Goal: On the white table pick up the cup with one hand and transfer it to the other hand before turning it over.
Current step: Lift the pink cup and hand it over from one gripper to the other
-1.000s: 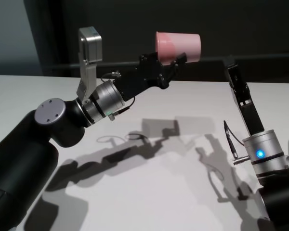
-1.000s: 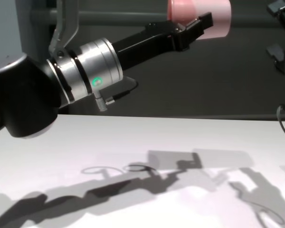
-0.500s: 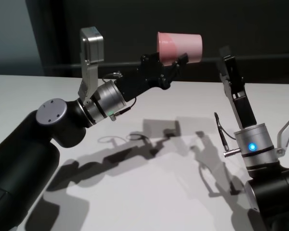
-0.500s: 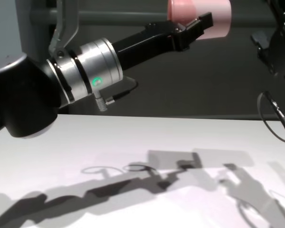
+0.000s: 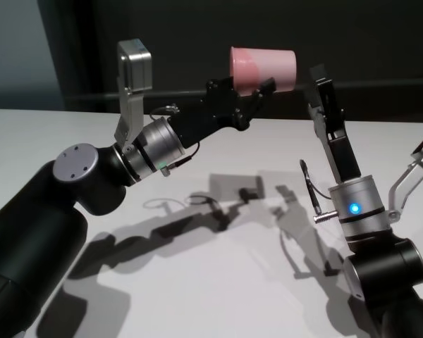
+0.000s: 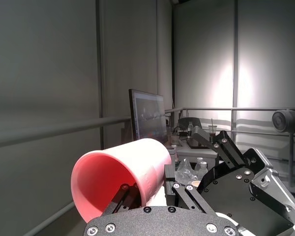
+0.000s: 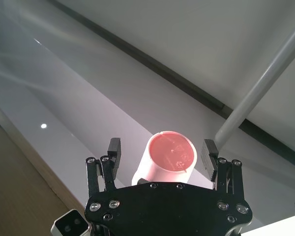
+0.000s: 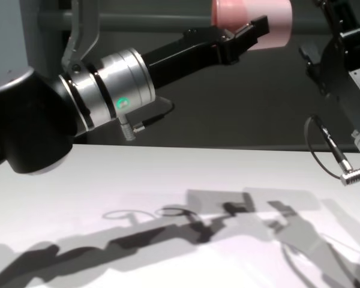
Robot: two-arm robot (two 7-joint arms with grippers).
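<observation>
The pink cup has its closed base [image 7: 173,151] toward the robot's open right gripper, so the pink cup will swing opening down and stand on its rim when the robot turns it.
The pink cup [image 5: 263,68] hangs on its side high above the white table [image 5: 218,296], base pointing right. My left gripper [image 5: 252,90], on the green-lit wrist, is shut on the cup's rim; the left wrist view shows the cup [image 6: 120,179] with one finger inside its mouth. My right gripper [image 5: 320,86], on the blue-lit wrist, stands open just right of the cup without touching it. In the right wrist view the cup's base [image 7: 168,153] faces the camera between the two spread fingers [image 7: 114,149]. The chest view shows the cup [image 8: 270,21] and the right gripper [image 8: 327,42] beside it.
Both arms cast shadows across the middle of the table [image 8: 168,180]. A dark wall with a horizontal rail [image 8: 138,23] runs behind the table's far edge. A loose cable loop [image 8: 324,144] hangs from the right wrist.
The right arm has swung left and closer to the cup, its open gripper now lined up with the cup's base. The left arm and cup have stayed still.
</observation>
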